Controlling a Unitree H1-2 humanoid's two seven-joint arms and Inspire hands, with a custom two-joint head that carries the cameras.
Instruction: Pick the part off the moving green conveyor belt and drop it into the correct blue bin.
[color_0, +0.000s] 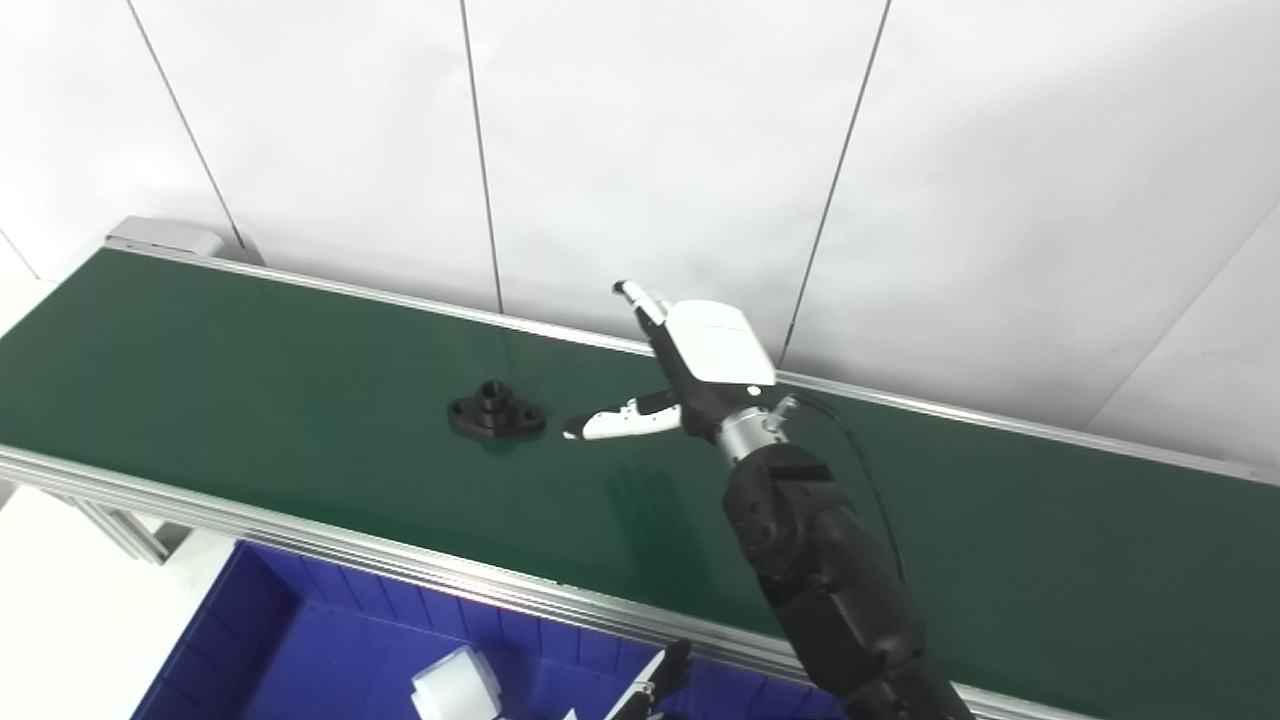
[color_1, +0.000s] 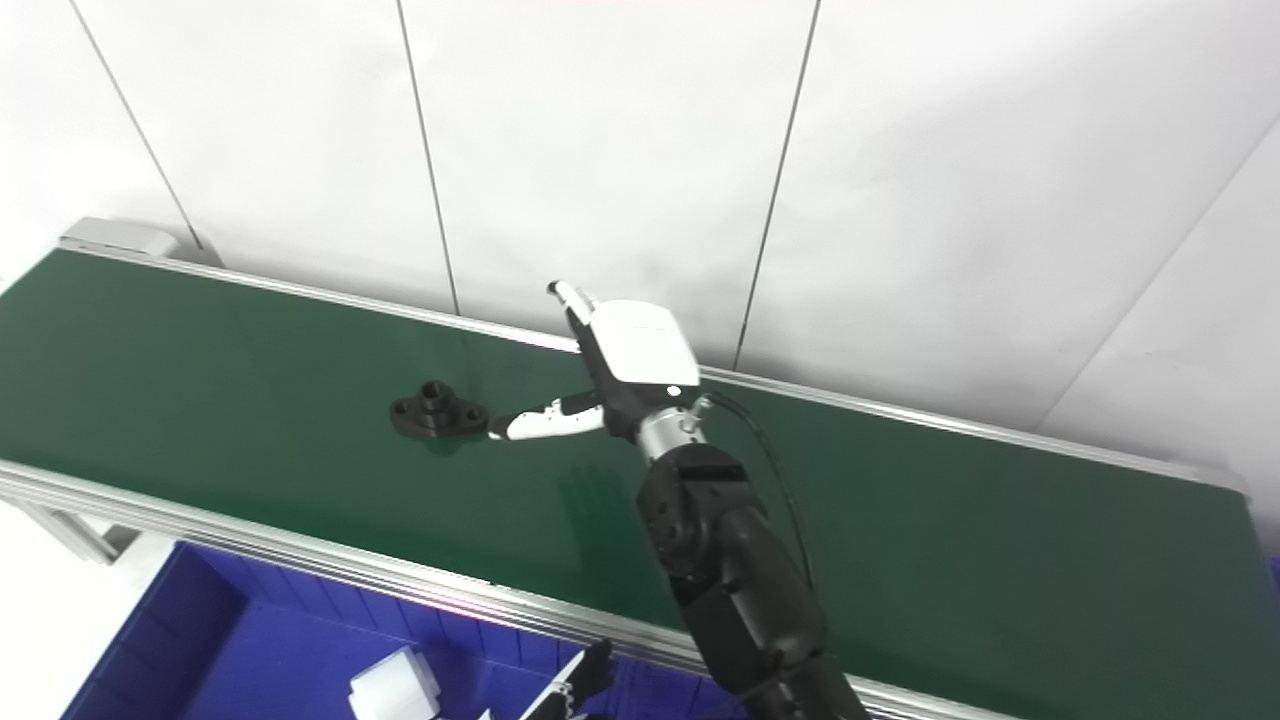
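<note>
This blue bin has a white block (color_0: 456, 686) in it, so the robot should expect a different bin with black parts when it carries the black flanged part (color_0: 495, 412) across.
A black flanged part (color_0: 496, 410) with a raised round hub lies on the green conveyor belt (color_0: 250, 370), left of centre. My right hand (color_0: 690, 370) hovers over the belt just right of the part, open, with the thumb stretched toward it and the fingers pointing up and away. The thumb tip ends a short gap from the part's right lobe in the left eye view. Nothing is held. Only some dark fingertips of my left hand (color_0: 662, 682) show at the bottom edge, over the bin; its state is hidden.
A blue bin (color_0: 300, 620) sits below the belt's near aluminium rail (color_0: 300, 535), with a white block (color_0: 457, 690) inside it. A white panelled wall (color_0: 640, 150) rises right behind the belt's far rail. The belt's left end (color_0: 165, 237) has a grey cap.
</note>
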